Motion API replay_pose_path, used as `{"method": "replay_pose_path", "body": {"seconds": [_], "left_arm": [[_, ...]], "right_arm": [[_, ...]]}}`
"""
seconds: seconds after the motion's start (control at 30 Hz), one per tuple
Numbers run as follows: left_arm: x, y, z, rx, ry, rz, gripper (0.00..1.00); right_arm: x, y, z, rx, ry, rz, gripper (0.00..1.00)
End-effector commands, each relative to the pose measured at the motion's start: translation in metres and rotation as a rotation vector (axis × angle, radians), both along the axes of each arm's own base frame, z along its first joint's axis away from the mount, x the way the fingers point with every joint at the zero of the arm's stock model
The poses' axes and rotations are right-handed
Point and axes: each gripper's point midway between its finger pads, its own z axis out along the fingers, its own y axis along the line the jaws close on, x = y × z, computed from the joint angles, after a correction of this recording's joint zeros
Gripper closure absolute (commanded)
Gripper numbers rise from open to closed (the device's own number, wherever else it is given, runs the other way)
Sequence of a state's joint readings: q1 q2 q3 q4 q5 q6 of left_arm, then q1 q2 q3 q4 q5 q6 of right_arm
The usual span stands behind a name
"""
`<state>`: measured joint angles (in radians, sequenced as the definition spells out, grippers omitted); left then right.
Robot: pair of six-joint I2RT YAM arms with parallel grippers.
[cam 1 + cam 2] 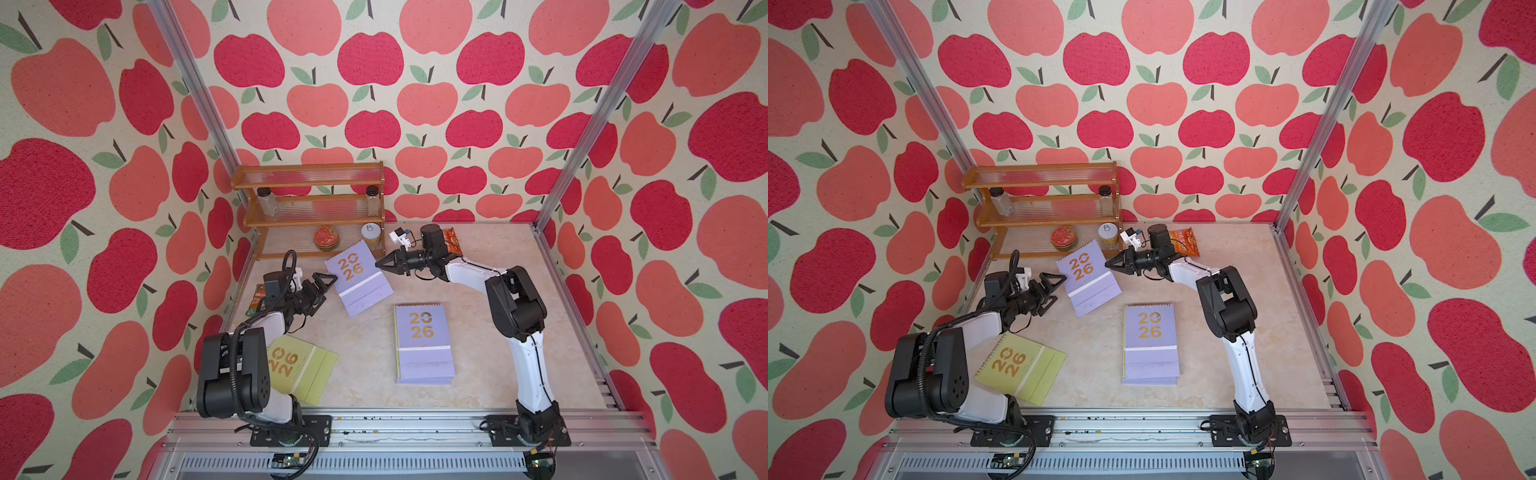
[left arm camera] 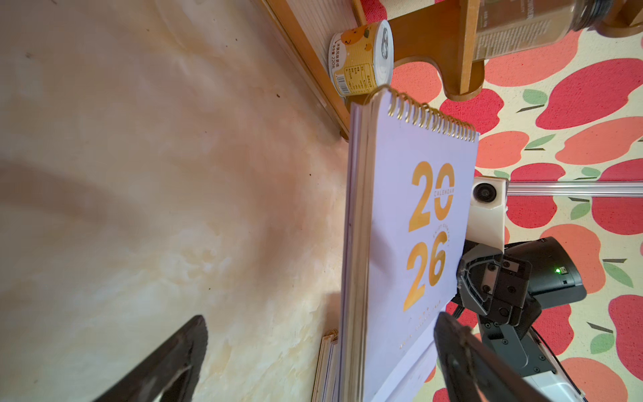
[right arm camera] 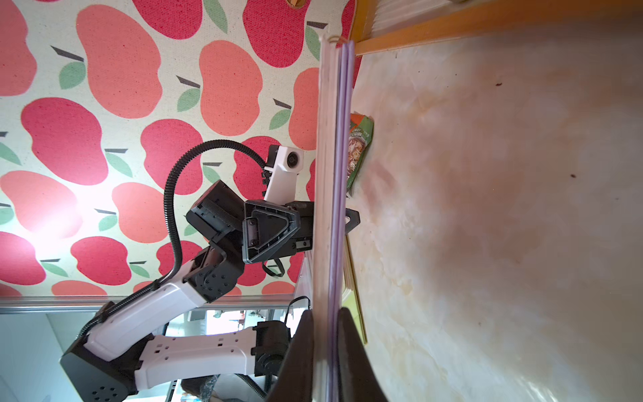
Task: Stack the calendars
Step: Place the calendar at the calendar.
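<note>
The covers are close together along the lavender calendar's side edge (image 2: 359, 247), so I expect the lavender calendar will stay closed when I carry it over to the stack.
A lavender calendar (image 1: 357, 278) (image 1: 1088, 278) with a gold "2026" hangs tilted above the table. My right gripper (image 1: 380, 262) (image 3: 327, 316) is shut on its right edge. My left gripper (image 1: 328, 286) (image 2: 320, 318) stands open, one finger on each side of the calendar's left edge (image 2: 400, 243), and no touch shows. A stack of lavender calendars (image 1: 424, 345) (image 1: 1150, 345) lies flat mid-table. A yellow-green calendar (image 1: 303, 365) (image 1: 1021, 368) lies at the front left, partly under my left arm.
A wooden shelf rack (image 1: 307, 174) stands at the back left with two jars, a red tin (image 1: 327, 237) and a can (image 1: 371, 233). An orange snack packet (image 1: 1183, 241) lies behind my right wrist. A green packet (image 1: 257, 300) sits by the left wall.
</note>
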<state>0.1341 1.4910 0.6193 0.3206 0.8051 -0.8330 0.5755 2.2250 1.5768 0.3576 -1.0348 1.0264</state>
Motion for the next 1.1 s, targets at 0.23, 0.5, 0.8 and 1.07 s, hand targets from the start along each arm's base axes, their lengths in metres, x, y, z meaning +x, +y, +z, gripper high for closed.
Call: {"method": "replay_pose_path", "body": {"seconds": [0.23,0.5,0.8,1.07], "left_arm": [[0.007,-0.006,0.028,-0.095,-0.106,-0.003,0.0],[0.013,-0.006,0.045,-0.132,-0.151,0.006,0.1],[0.015,-0.008,0.058,-0.172,-0.18,0.003,0.42],[0.016,-0.013,0.063,-0.179,-0.186,-0.02,0.96]], "right_arm": [[-0.016,0.008,0.044,0.144,-0.007,0.07,1.0],[-0.025,0.012,0.037,0.135,0.008,0.087,1.0],[-0.026,0.015,0.034,0.132,0.012,0.091,1.0],[-0.03,0.019,0.026,0.12,0.031,0.102,1.0]]}}
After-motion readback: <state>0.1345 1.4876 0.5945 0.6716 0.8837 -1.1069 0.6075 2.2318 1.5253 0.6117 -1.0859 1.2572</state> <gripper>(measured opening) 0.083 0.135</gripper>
